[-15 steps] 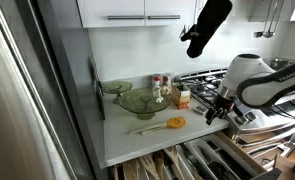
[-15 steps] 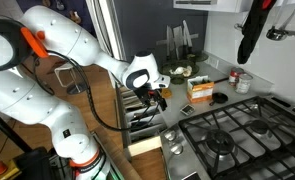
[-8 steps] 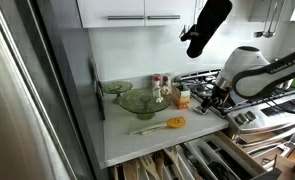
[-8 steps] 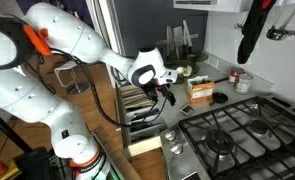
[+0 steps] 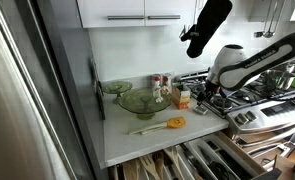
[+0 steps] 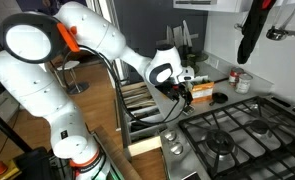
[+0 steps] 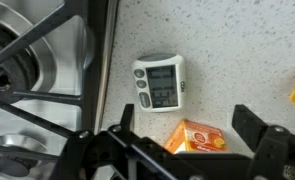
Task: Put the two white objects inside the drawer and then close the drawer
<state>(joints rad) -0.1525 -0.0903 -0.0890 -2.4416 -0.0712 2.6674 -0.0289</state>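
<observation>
My gripper should continue to go down until the fingers are on both sides of the device, because the device [image 7: 161,84] lies clear of the stove grate with its narrow sides [image 7: 182,84] facing my open fingers.
In the wrist view one white object [image 7: 159,82], a small whitish-grey device with a display and buttons, lies flat on the speckled counter next to the stove grate. The other white object I cannot make out. My gripper [image 7: 187,120] is open and empty above the counter, its fingers near the white-and-orange carton [image 7: 197,138], with the device just below. In both exterior views the gripper [image 5: 209,97] [image 6: 188,88] hovers over the small white device, just to the stove side of the carton [image 5: 182,97] [image 6: 200,90]. The drawer [image 5: 177,163] [image 6: 144,108] stands open below the counter edge, with dividers and cutlery inside.
The gas stove [image 6: 232,135] [image 7: 32,70] borders the counter. An orange-ended wooden spoon [image 5: 172,123] and glass bowls [image 5: 139,101] lie on the counter. A metal can [image 6: 243,81] and a black disc [image 6: 219,98] sit near the carton. More pulled-out drawers [image 5: 262,130] with metal items are under the stove.
The arm has swung from above the open drawer towards the back of the counter, to the device by the stove. The gripper stayed open and empty.
</observation>
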